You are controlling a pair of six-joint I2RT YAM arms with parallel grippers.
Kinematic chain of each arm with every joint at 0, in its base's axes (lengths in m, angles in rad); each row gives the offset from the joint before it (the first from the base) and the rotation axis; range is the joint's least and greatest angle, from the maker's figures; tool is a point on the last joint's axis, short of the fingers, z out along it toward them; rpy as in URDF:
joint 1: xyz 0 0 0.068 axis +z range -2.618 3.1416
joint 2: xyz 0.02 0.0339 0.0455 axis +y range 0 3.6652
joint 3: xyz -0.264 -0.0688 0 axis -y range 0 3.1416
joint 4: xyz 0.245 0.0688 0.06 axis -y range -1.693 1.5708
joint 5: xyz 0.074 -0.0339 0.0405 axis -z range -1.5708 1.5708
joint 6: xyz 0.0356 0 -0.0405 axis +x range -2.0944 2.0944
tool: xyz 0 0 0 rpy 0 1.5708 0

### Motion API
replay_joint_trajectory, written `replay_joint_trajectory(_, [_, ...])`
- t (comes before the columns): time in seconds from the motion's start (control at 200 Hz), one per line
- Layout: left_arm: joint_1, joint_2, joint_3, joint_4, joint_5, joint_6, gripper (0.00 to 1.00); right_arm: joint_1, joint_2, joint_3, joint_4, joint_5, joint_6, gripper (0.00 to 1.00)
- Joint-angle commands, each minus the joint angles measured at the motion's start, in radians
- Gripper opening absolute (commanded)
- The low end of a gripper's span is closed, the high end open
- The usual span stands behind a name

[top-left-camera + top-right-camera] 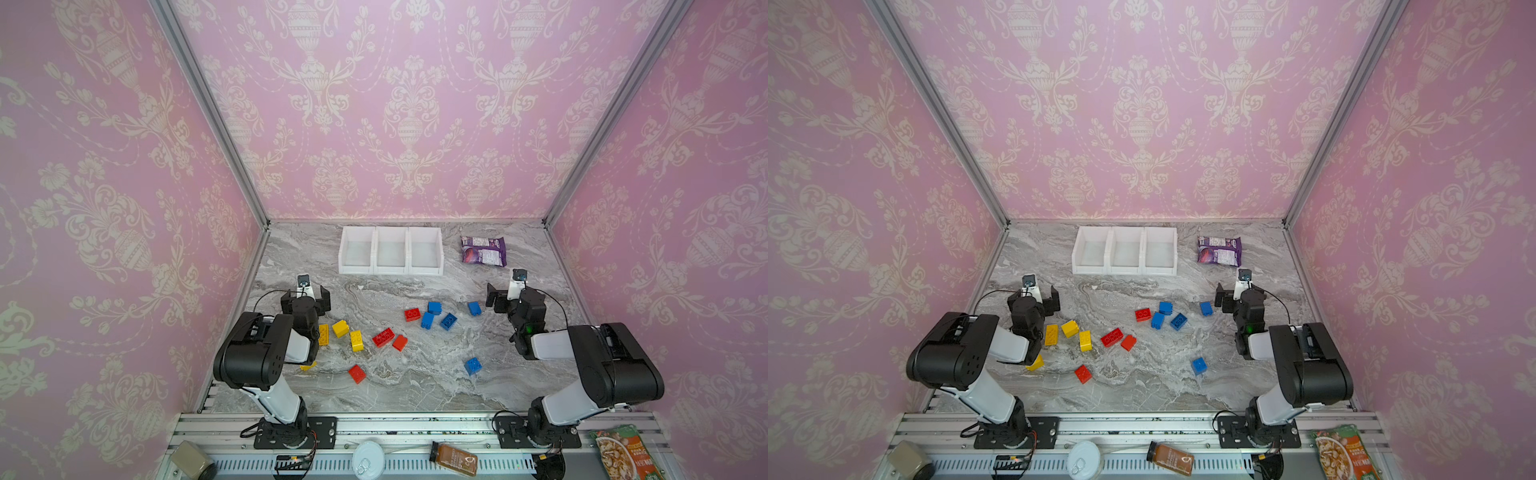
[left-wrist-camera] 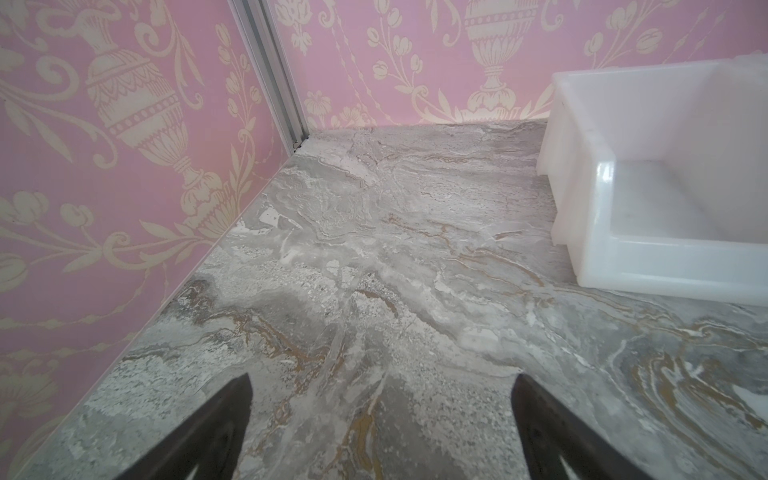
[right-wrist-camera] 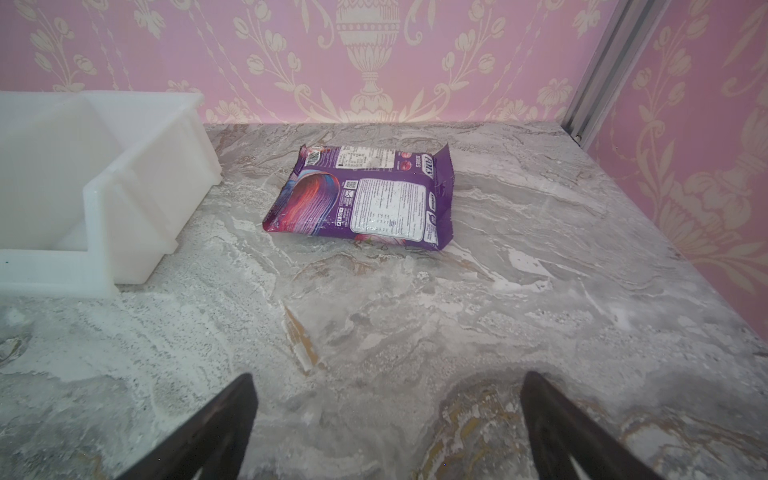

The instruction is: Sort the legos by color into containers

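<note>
The containers (image 1: 391, 250) are far back from the legos. My left gripper should grab the containers' end (image 1: 341, 251) on its side and pull the containers nearer before sorting.
The legos lie loose on the marble table in both top views: yellow ones (image 1: 340, 328) (image 1: 1070, 328) by my left arm, red ones (image 1: 383, 337) in the middle, blue ones (image 1: 448, 321) (image 1: 1178, 321) towards the right. One yellow brick (image 1: 308, 366) is half hidden under the left arm. The containers (image 1: 390, 270) (image 1: 1125, 270) (image 2: 602, 187) (image 3: 99, 195), three joined white bins, stand empty at the back. My left gripper (image 1: 306, 296) (image 1: 1034, 296) (image 2: 382, 378) hangs open over bare table behind the yellow bricks. My right gripper (image 1: 513, 293) (image 1: 1239, 293) (image 3: 388, 376) is open and empty beside a blue brick (image 1: 474, 308).
A purple snack packet (image 1: 483, 250) (image 1: 1219, 250) (image 3: 365, 195) lies right of the bins. Pink walls close the table on three sides. On the front rail lie a jar (image 1: 191, 459), a can (image 1: 368, 459), a brown bottle (image 1: 455, 459) and a food packet (image 1: 623, 453).
</note>
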Motion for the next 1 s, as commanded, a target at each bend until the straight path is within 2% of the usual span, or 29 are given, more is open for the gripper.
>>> replay_joint_trajectory(0.0, [0.009,-0.047,0.018,-0.05,-0.03,-0.019,0.99,0.001,-0.065,0.023,-0.07,-0.016,0.01,1.0])
replay_joint_trajectory(0.055, [0.015,-0.084,0.031,-0.119,-0.006,-0.031,0.99,0.003,-0.124,0.069,-0.21,-0.003,0.008,1.0])
replay_joint_trajectory(0.095, [0.011,-0.098,0.051,-0.143,-0.04,-0.012,0.99,0.005,-0.163,0.111,-0.323,0.011,0.015,1.0])
replay_joint_trajectory(0.205, [0.01,-0.21,0.168,-0.465,-0.06,-0.033,0.99,0.016,-0.215,0.21,-0.546,0.049,0.055,1.0])
replay_joint_trajectory(0.325, [0.01,-0.238,0.266,-0.605,-0.038,-0.042,0.99,0.046,-0.238,0.282,-0.706,0.056,0.08,1.0])
replay_joint_trajectory(0.395, [0.009,-0.228,0.363,-0.74,0.014,-0.075,0.99,0.067,-0.25,0.309,-0.767,0.058,0.101,1.0])
replay_joint_trajectory(0.59, [-0.003,-0.09,0.656,-1.04,0.238,-0.151,0.96,0.13,-0.267,0.378,-0.919,0.059,0.148,1.0])
replay_joint_trajectory(0.766, [-0.002,0.086,0.941,-1.294,0.399,-0.143,0.85,0.175,-0.287,0.422,-1.011,0.038,0.172,1.0])
replay_joint_trajectory(0.881, [-0.004,0.207,1.117,-1.444,0.455,-0.144,0.76,0.198,-0.3,0.433,-1.04,0.029,0.182,1.0])
replay_joint_trajectory(0.996, [-0.005,0.284,1.213,-1.497,0.48,-0.162,0.7,0.216,-0.312,0.434,-1.056,0.035,0.187,1.0])
